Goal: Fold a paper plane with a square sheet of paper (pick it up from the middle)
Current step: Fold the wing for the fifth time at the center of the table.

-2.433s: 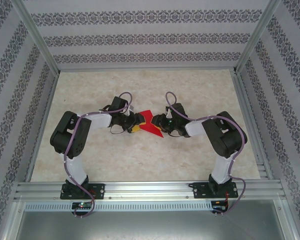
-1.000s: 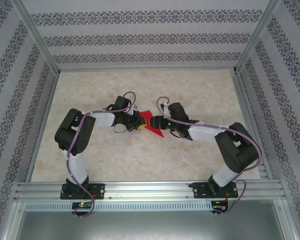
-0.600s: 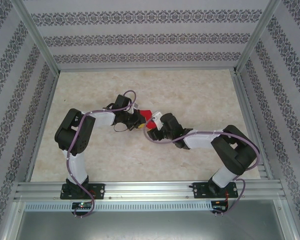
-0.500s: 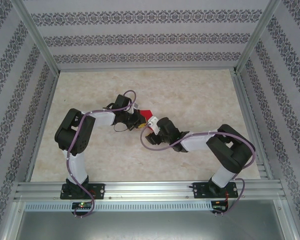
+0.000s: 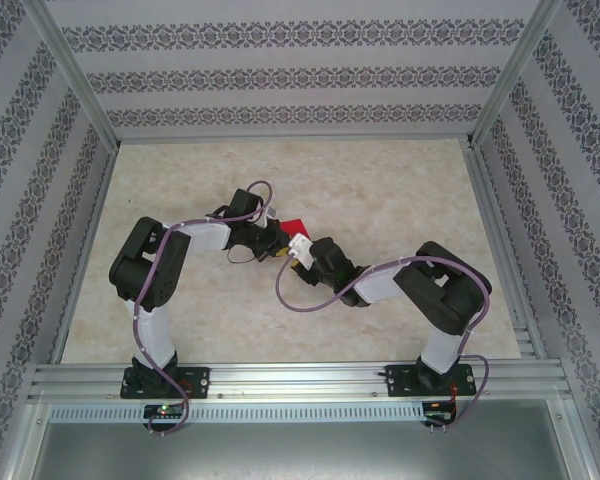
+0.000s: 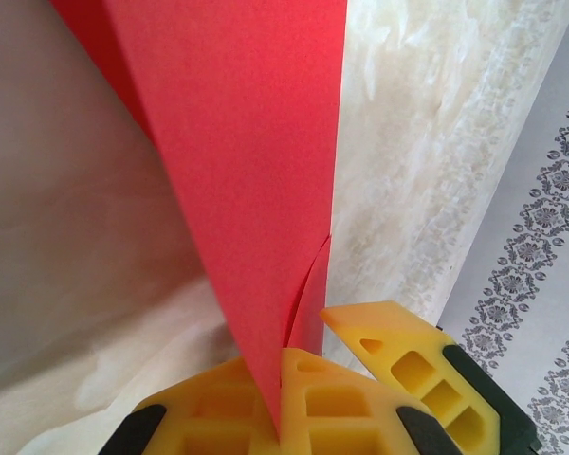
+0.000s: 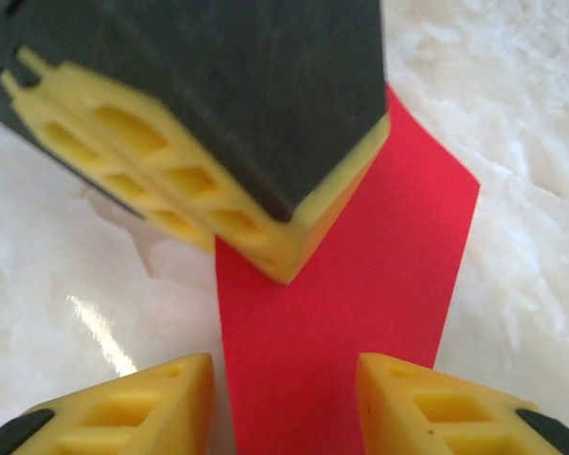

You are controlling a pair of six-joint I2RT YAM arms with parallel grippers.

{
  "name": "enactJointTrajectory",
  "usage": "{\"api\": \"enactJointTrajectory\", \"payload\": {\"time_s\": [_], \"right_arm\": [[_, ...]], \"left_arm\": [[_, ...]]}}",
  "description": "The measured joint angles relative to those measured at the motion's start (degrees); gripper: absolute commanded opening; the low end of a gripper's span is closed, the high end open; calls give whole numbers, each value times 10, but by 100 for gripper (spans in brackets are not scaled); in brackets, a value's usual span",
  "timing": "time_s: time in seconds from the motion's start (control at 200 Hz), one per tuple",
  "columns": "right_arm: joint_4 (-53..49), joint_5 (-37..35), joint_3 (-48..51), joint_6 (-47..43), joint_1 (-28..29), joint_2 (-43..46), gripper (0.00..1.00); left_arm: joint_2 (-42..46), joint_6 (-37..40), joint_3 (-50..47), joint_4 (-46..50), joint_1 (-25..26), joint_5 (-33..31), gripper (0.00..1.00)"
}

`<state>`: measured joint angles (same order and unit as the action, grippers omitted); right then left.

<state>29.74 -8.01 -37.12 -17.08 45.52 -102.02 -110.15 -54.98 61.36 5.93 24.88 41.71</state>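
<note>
The red paper's layers [image 6: 310, 292] are coming apart at my left gripper. My right gripper should hold the paper's strip [image 7: 299, 379] while my left gripper moves back and takes a new grip.
The red paper [image 6: 256, 171] is folded into a narrow, pointed, layered shape lying on the pale table. My left gripper [image 6: 280, 403] is shut on its tip, and the layers part slightly just ahead of the yellow fingers. In the top view a small red patch of paper [image 5: 294, 226] shows beyond the left gripper [image 5: 277, 247] and the right gripper [image 5: 302, 252], which meet nose to nose. In the right wrist view the right gripper [image 7: 284, 403] is open and straddles the red paper [image 7: 360, 284]. The left gripper's yellow fingers [image 7: 218, 190] press on the strip just ahead.
The marble-patterned table [image 5: 380, 180] is ringed by aluminium rails and patterned walls. The right arm's purple cable [image 5: 300, 295] loops over the table in front of the grippers. One right finger [image 6: 408, 365] shows beside the left fingers.
The right arm has swung left and stretched low across the table, bringing its gripper up against the left one and covering most of the paper. The left arm has stayed put.
</note>
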Motion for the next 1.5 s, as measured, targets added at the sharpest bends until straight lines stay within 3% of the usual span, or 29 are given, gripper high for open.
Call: {"api": "enactJointTrajectory", "payload": {"time_s": [0.375, 0.545, 0.849, 1.034, 1.234, 1.499], "right_arm": [[20, -5, 0, -19, 1, -13, 24], [24, -5, 0, -22, 1, -13, 14], [23, 31, 4, 10, -29, 0, 2], [24, 87, 10, 57, -52, 13, 0], [25, 157, 10, 124, -68, 14, 0], [46, 258, 7, 268, -104, 4, 0]], "left_arm": [[1, 0, 10, 17, 0, -2, 6], [3, 1, 16, 26, 0, -4, 12], [31, 19, 42, 67, -21, -7, 44], [73, 37, 47, 91, -59, -23, 53], [107, 50, 27, 87, -76, -36, 54], [121, 51, -75, 14, -76, -34, 49]]}}
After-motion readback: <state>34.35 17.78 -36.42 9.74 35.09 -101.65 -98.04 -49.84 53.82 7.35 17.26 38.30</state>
